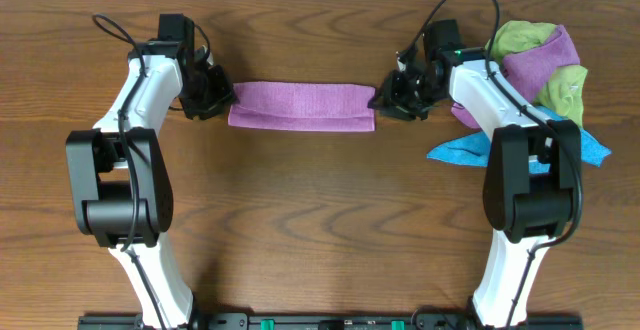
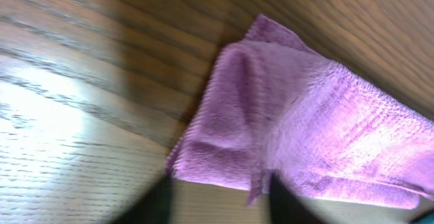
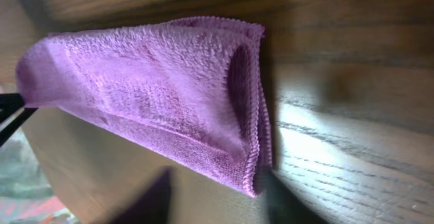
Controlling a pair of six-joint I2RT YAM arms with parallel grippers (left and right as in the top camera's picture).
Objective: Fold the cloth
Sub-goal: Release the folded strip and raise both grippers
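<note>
The cloth's top layer (image 2: 243,66) bulges open by my left gripper. My left gripper should move in over the folded end (image 1: 250,104) and press it flat with closed fingers.
A purple cloth (image 1: 300,106) lies on the wooden table as a long folded strip, running left to right. My left gripper (image 1: 222,98) is at its left end. In the left wrist view the cloth's end (image 2: 298,129) lies just ahead of the open fingers (image 2: 220,200), and a corner of it hangs by the right finger. My right gripper (image 1: 383,100) is at the strip's right end. In the right wrist view the folded end (image 3: 169,102) lies just in front of the open fingers (image 3: 220,197). Neither gripper is holding the cloth.
A pile of other cloths sits at the far right behind the right arm: green (image 1: 520,38), purple (image 1: 545,58) and blue (image 1: 470,150). Bare wooden table (image 1: 320,200) lies in front of the strip.
</note>
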